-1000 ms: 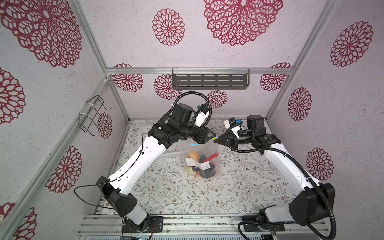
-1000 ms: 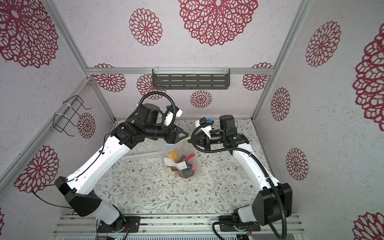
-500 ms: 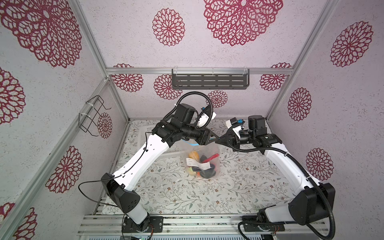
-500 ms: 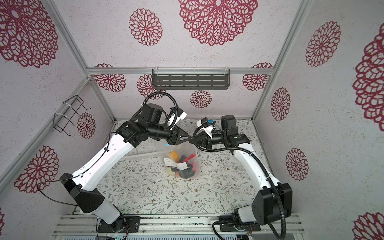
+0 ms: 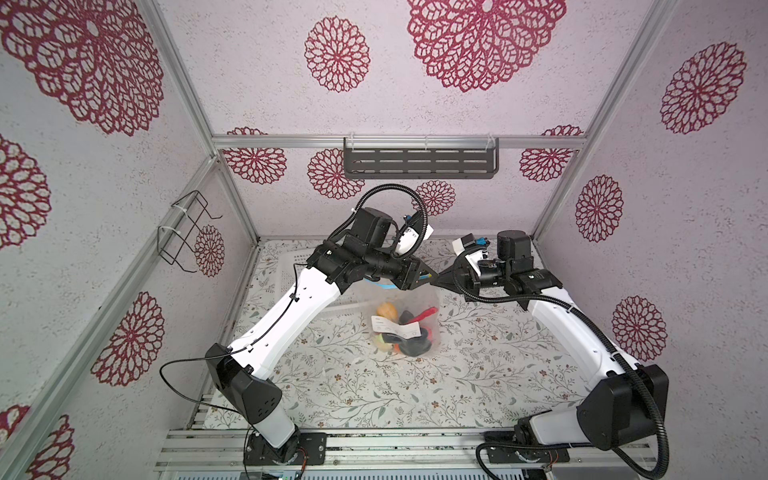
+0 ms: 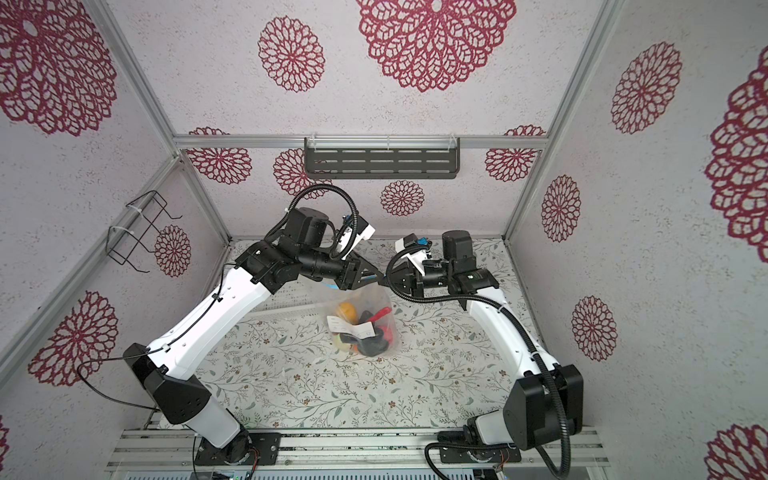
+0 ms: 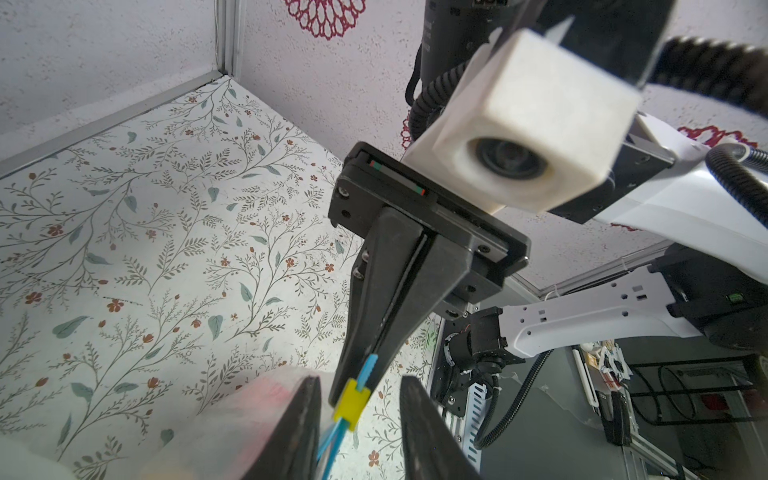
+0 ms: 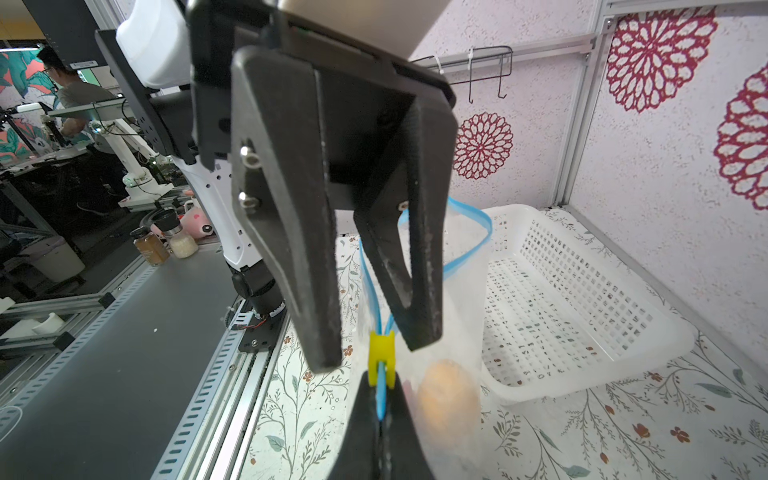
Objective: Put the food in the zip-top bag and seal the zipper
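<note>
My left gripper's open fingers have the yellow slider (image 7: 351, 404) slanting across them, so next my left gripper turns to line up with the zipper before it closes on the slider (image 8: 381, 352) and pulls it.
The zip-top bag (image 5: 405, 309) (image 6: 365, 316) hangs upright between my two grippers, its bottom near the table. The food (image 5: 401, 332) (image 6: 359, 332) lies heaped inside; the yellow-orange potato shape (image 8: 446, 390) shows through the plastic. My right gripper (image 8: 380, 384) (image 5: 439, 281) is shut on the end of the zipper (image 8: 381, 401), right beside the yellow slider (image 8: 380, 353) (image 7: 351, 405). My left gripper (image 7: 359, 382) (image 5: 429, 276) is open, its jaws on either side of the slider without touching it. The bag's mouth (image 8: 469, 245) gapes behind the slider.
A white perforated basket (image 8: 582, 291) (image 5: 286, 266) lies on the table behind the bag, under the left arm. A dark shelf (image 5: 419, 164) hangs on the back wall and a wire rack (image 5: 183, 232) on the left wall. The flowered table (image 5: 374, 386) spreads in front.
My left gripper has moved right, up to the right gripper's tip, and its jaws have narrowed around the slider. The right gripper and the bag have stayed put.
</note>
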